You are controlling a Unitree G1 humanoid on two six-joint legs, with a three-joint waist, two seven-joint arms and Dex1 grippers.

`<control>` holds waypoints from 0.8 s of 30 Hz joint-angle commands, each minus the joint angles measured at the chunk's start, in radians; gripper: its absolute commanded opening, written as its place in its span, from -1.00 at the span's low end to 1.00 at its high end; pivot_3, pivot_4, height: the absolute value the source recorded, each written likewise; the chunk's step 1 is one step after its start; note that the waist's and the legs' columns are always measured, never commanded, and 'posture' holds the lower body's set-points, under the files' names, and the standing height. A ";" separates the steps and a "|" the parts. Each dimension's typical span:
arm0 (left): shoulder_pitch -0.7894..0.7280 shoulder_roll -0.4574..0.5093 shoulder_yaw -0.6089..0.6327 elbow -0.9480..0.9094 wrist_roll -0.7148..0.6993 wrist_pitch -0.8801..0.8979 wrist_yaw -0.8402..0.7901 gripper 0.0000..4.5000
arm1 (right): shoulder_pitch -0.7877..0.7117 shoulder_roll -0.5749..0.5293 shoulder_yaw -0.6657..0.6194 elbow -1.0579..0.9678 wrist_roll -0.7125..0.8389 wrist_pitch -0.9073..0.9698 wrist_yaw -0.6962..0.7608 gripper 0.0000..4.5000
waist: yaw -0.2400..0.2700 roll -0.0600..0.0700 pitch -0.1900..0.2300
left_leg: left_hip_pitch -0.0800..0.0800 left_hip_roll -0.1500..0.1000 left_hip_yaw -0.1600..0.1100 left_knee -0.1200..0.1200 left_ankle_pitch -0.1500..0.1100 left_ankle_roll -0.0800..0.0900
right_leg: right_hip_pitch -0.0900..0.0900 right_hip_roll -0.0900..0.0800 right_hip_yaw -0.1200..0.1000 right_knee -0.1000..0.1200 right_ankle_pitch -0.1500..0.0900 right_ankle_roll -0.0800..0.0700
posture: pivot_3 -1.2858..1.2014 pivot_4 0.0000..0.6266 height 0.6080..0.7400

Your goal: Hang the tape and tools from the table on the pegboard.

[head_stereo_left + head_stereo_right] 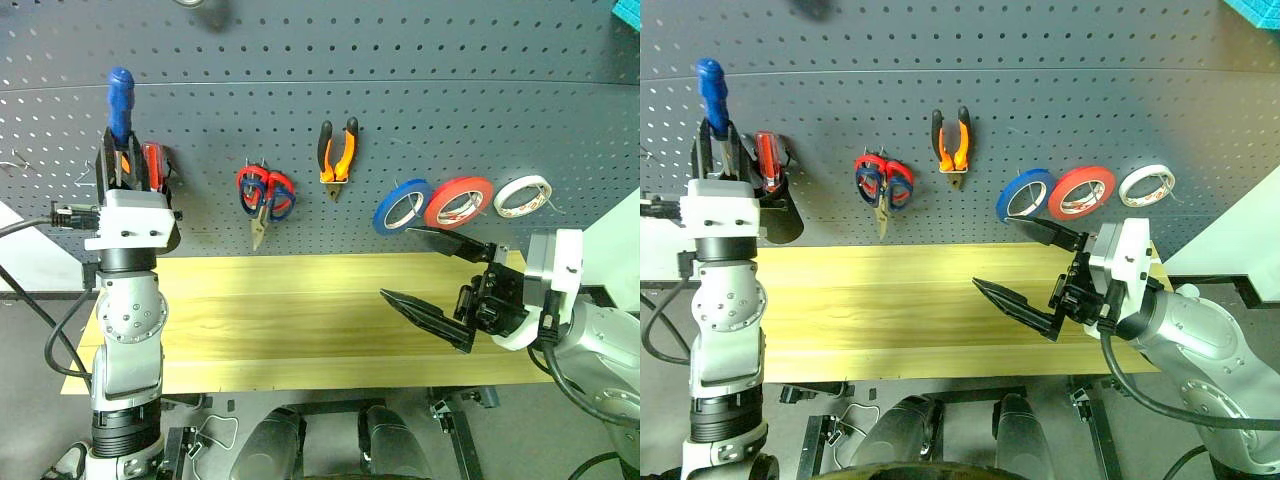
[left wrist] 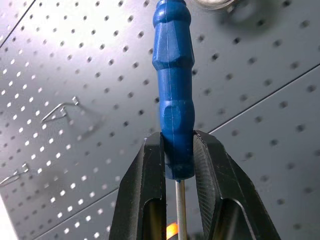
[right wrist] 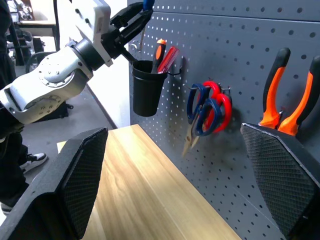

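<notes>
The blue-handled screwdriver's blade (image 2: 180,206) points down over the black cup's opening (image 3: 144,66), so the left gripper should keep going down until the blade is inside, then let go.
My left gripper (image 1: 121,140) is shut on the blue-handled screwdriver (image 2: 173,90), held handle-up close to the pegboard (image 1: 450,90), just above a black cup (image 3: 146,87). The orange-and-black pliers (image 1: 338,150) hang on a hook at the board's middle. The dark-handled scissors (image 3: 200,107) hang on one hook together with a red-handled pair (image 3: 223,102). The red-orange tape (image 1: 458,200) hangs at the right. My right gripper (image 1: 395,262) stands open and empty over the right end of the table (image 1: 300,320).
A blue roll (image 1: 402,205) and a white roll (image 1: 523,195) hang either side of the red-orange tape. The black cup holds an orange and a red screwdriver (image 3: 167,57). Bare wire hooks (image 2: 60,110) stick out of the board to the left.
</notes>
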 commanded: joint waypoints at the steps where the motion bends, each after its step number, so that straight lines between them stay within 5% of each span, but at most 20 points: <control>1: -0.016 -0.001 0.053 0.027 -0.027 0.028 0.033 -0.81 | -0.012 -0.012 -0.008 -0.007 0.002 -0.005 0.006 1.00 | 0.000 0.000 -0.002 | 0.000 0.000 0.000 0.000 0.000 0.000 | 0.000 0.000 0.000 0.000 0.000 0.000 | 0.08 -0.59 0.99; 24: -0.035 0.018 0.035 0.225 -0.033 -0.040 0.088 -0.81 | 0.008 -0.041 -0.049 -0.019 0.027 0.019 -0.014 1.00 | -0.006 -0.001 -0.004 | 0.000 0.000 0.000 0.001 0.000 0.000 | 0.000 0.000 0.000 0.000 0.001 0.000 | 0.05 -0.56 0.99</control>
